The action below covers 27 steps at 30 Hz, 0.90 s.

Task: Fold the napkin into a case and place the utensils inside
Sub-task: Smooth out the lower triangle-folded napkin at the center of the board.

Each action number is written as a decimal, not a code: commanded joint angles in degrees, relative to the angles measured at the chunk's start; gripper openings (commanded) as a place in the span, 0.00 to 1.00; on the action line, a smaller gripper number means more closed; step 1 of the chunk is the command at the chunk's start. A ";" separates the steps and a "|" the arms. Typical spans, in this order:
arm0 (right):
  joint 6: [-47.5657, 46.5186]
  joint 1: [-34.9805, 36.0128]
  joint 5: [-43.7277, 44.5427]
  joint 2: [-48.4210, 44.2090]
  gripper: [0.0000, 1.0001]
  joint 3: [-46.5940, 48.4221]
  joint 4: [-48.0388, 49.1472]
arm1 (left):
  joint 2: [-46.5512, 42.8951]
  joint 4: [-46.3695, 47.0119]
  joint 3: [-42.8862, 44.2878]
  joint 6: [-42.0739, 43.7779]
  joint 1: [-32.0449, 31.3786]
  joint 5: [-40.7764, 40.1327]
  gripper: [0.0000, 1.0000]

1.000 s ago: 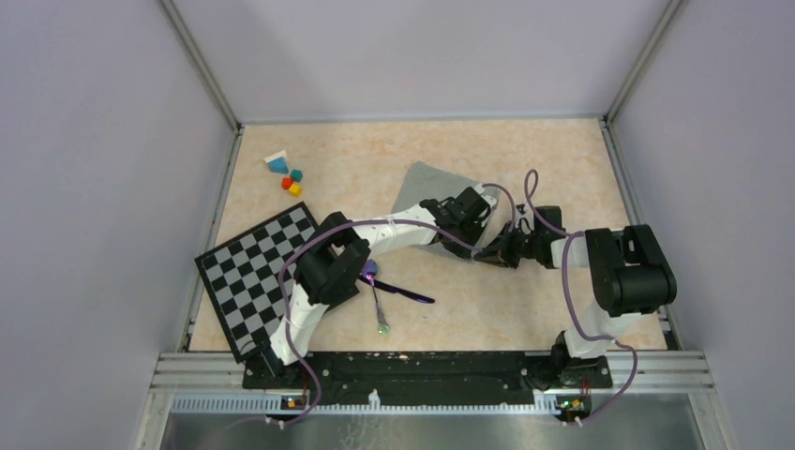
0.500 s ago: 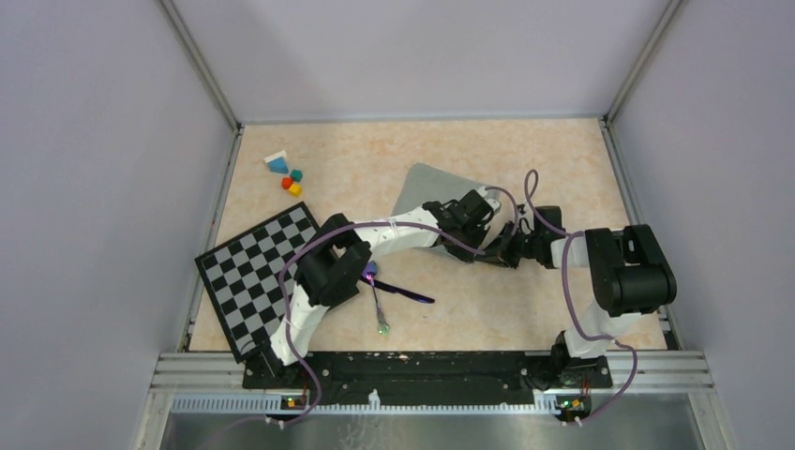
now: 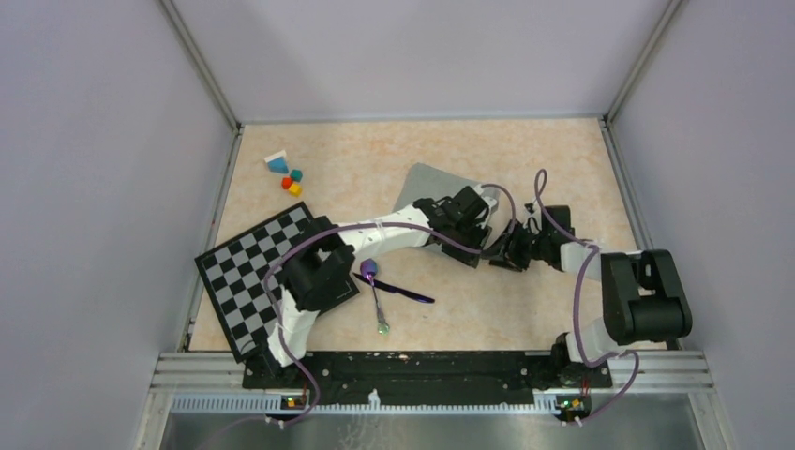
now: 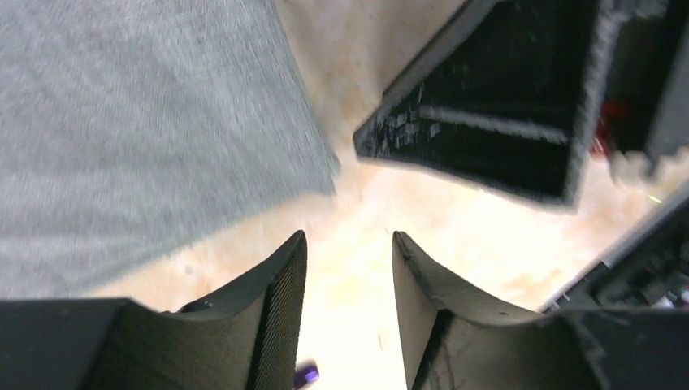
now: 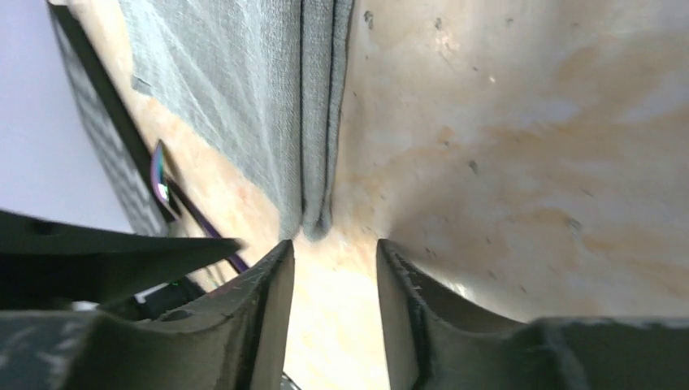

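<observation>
The napkin's far edge (image 3: 454,176) is slanted toward my right gripper, so my right gripper should first go to the napkin's near right corner and help make the napkin square.
The grey-green napkin (image 3: 424,185) lies folded in layers on the table, a broad rectangle rather than a narrow case. Its near corner shows in the left wrist view (image 4: 146,122), and its stacked fold edge in the right wrist view (image 5: 317,122). My left gripper (image 3: 472,251) (image 4: 349,237) is open over bare table just off that corner. My right gripper (image 3: 499,251) (image 5: 334,244) is open too, with its tips just short of the fold end. The purple spoon (image 3: 373,281) (image 5: 160,180) and the dark stick (image 3: 401,292) lie crossed near the left arm's elbow.
A black-and-white checkered board (image 3: 246,272) lies at the left. Small coloured blocks (image 3: 289,178) sit at the back left. Grey walls close in the table on three sides. The right gripper's black finger (image 4: 487,122) hangs close in front of the left gripper.
Both grippers have gone from shut to open at the napkin's near right corner. The right arm's shoulder has swung to the right, and the left elbow has shifted slightly left.
</observation>
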 commanded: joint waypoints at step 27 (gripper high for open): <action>-6.98 1.19 31.03 -11.87 0.00 9.34 -33.51 | -33.35 30.06 -29.09 -26.19 26.32 19.15 0.62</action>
